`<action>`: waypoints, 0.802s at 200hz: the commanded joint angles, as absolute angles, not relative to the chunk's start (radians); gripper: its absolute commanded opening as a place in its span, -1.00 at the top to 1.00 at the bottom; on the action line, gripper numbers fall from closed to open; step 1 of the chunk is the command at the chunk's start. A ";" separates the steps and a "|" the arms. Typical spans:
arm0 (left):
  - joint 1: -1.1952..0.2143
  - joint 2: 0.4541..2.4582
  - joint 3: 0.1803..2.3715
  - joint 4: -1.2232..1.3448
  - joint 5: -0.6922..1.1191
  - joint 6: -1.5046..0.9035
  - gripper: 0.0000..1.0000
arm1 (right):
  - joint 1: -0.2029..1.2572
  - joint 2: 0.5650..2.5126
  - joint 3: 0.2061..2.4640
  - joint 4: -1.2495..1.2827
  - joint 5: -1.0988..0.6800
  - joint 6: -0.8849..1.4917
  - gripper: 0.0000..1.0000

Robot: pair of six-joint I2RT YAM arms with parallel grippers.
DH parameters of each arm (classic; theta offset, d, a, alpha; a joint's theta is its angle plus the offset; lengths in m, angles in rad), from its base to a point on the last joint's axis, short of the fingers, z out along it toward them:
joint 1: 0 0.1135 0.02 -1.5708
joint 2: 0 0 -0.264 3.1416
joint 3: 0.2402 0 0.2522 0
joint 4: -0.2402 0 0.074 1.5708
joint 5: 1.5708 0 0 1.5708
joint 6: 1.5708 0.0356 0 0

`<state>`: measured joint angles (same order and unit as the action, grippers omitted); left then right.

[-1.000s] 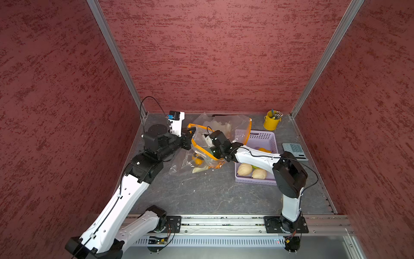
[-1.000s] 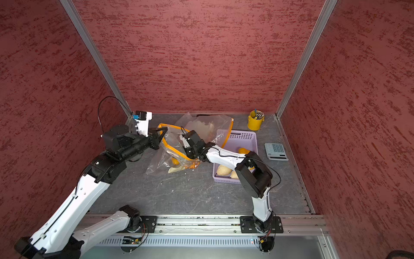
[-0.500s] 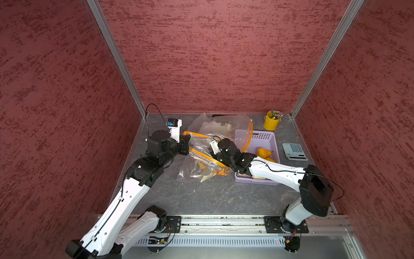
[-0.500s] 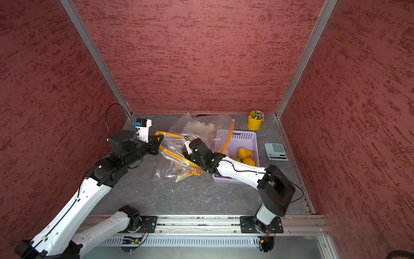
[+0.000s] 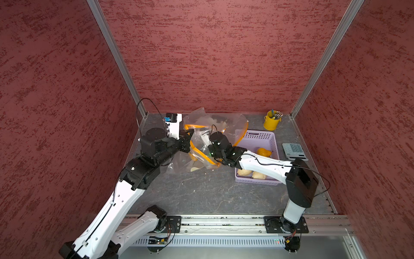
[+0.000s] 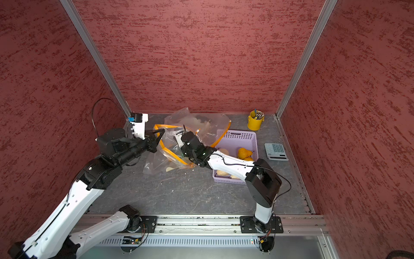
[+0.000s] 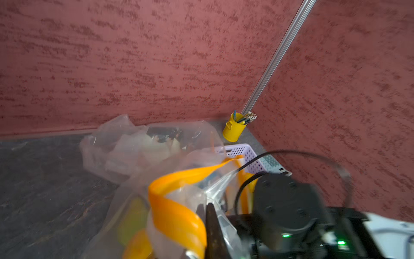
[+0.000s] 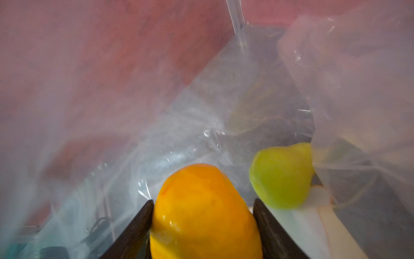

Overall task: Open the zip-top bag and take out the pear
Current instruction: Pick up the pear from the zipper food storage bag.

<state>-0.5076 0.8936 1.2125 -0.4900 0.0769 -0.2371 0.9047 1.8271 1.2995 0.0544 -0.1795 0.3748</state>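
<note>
The orange-yellow pear in my right gripper is under the bag's film (image 5: 193, 156), past the bag's orange zip rim. I should pull the pear back to the bag's opening (image 5: 199, 137) before I lift it.
The clear zip-top bag (image 5: 202, 132) (image 6: 173, 143) with its orange zip rim (image 7: 179, 215) lies at the back of the table, mouth pulled wide. My left gripper (image 5: 190, 134) (image 6: 159, 132) (image 7: 207, 206) is shut on that rim and holds it up. My right gripper (image 8: 202, 203) reaches inside the bag and is shut on an orange-yellow pear (image 8: 206, 213) (image 5: 194, 158), one finger on each side. A green pear (image 8: 282, 177) lies just beside it in the bag. In both top views the right fingers are hidden by the wrist and plastic.
A lilac basket (image 5: 257, 136) (image 6: 239, 134) right of the bag holds a yellow pear (image 5: 264, 152) and pale fruit. A second crumpled clear bag (image 5: 215, 118) lies behind. A yellow cup (image 5: 271, 121) and a calculator (image 5: 294, 151) stand at the back right.
Half a second ago the right wrist and the bag sat nearer the front; now both have shifted back toward the far wall. The left gripper has risen a little with the rim.
</note>
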 commanded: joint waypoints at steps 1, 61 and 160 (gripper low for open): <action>-0.515 0.883 1.244 -0.479 0.056 -0.206 1.00 | 0.911 1.898 1.281 0.143 -0.166 0.392 0.31; -0.493 0.952 1.182 -0.454 -0.050 -0.126 1.00 | 0.927 1.885 1.128 0.331 -0.267 0.392 0.31; -0.512 0.861 1.151 -0.484 0.004 -0.152 1.00 | 0.980 1.729 1.024 0.252 -0.251 0.065 0.27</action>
